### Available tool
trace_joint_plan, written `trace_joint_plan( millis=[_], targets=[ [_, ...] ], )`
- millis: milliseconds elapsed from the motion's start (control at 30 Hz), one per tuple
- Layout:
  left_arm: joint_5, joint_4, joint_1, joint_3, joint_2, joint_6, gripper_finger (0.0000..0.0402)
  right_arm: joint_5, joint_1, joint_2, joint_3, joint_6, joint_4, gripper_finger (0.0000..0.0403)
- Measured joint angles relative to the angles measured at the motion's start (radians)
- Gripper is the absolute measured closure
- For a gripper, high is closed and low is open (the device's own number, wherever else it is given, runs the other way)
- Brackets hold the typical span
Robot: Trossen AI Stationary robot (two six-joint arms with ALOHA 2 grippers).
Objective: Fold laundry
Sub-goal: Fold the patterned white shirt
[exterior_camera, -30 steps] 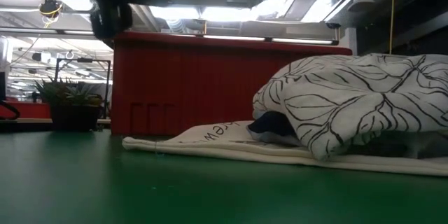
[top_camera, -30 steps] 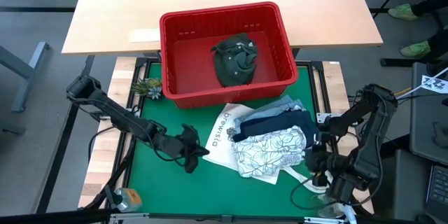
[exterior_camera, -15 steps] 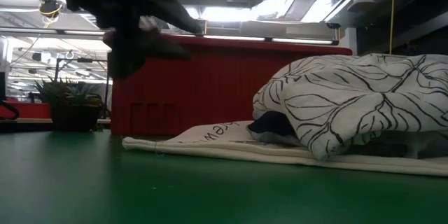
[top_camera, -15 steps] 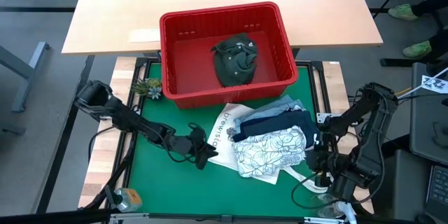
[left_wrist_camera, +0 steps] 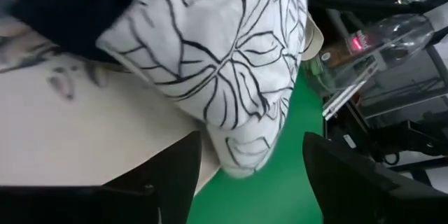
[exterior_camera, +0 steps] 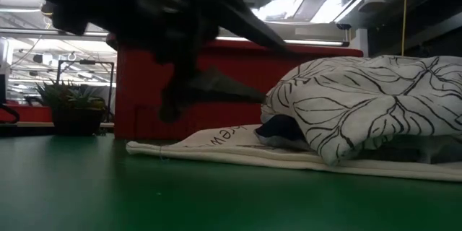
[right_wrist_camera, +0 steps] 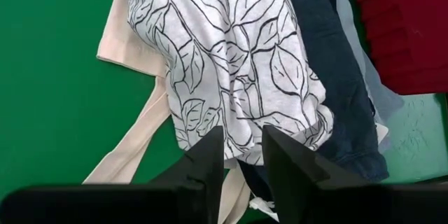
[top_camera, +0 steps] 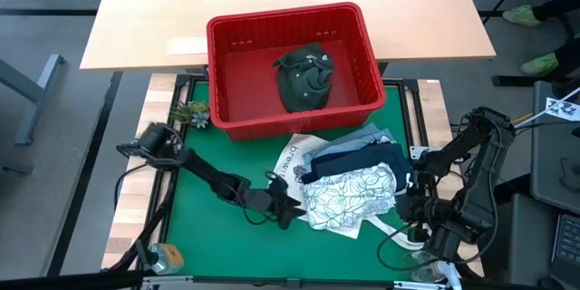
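Note:
My left gripper should move in deeper over the cloth [exterior_camera: 307,97] before it closes, because the leaf-print garment's corner [exterior_camera: 280,103] is just in front of its open fingers.
The laundry pile lies on a white tote bag [top_camera: 288,170] on the green mat: a light blue denim piece [top_camera: 370,136], a navy piece [top_camera: 358,158] and, nearest, a white leaf-print garment [top_camera: 349,192] [exterior_camera: 368,101]. A dark olive garment [top_camera: 306,77] lies in the red basket. My left gripper [top_camera: 288,210] [left_wrist_camera: 252,182] is open just left of the pile, its fingers on either side of the leaf-print garment's [left_wrist_camera: 231,63] near corner without plainly touching it. My right gripper [top_camera: 405,203] [right_wrist_camera: 242,155] waits at the pile's right edge, its fingers a narrow gap apart with nothing between them.
The red slotted basket [top_camera: 362,41] stands at the mat's far edge, with a small plant [top_camera: 192,113] to its left. A clear bottle [top_camera: 165,256] lies at the front left corner. Bare green mat [top_camera: 204,227] lies left of the pile. The tote's handles [right_wrist_camera: 129,147] trail toward the right arm.
My left gripper has moved toward the table's right edge, across the mat to the pile's left side, and has opened on the way. The laundry and my right arm have kept still.

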State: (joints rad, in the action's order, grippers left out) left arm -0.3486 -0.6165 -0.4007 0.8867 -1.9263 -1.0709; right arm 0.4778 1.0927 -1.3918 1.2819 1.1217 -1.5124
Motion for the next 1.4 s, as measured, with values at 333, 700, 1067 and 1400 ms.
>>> trace_joint_plan(
  millis=[333,700,1067,1400],
  targets=[
    [0.056,0.01,0.035,0.124,-0.117,-0.003,0.016,0.0,0.0,0.0,0.0,0.0,0.003,0.0304],
    [0.16,0.168,0.042,0.128,-0.114,-0.123,0.0159,-0.014,0.0,0.0,0.0,0.0,0.031,0.0304],
    [0.086,0.101,0.055,0.126,-0.117,-0.075,0.0159,-0.026,0.0,0.0,0.0,0.0,0.03,0.0304],
    [0.081,0.02,0.064,0.126,-0.117,-0.023,0.0159,-0.026,0.0,0.0,0.0,0.0,0.038,0.0304]
  ],
)
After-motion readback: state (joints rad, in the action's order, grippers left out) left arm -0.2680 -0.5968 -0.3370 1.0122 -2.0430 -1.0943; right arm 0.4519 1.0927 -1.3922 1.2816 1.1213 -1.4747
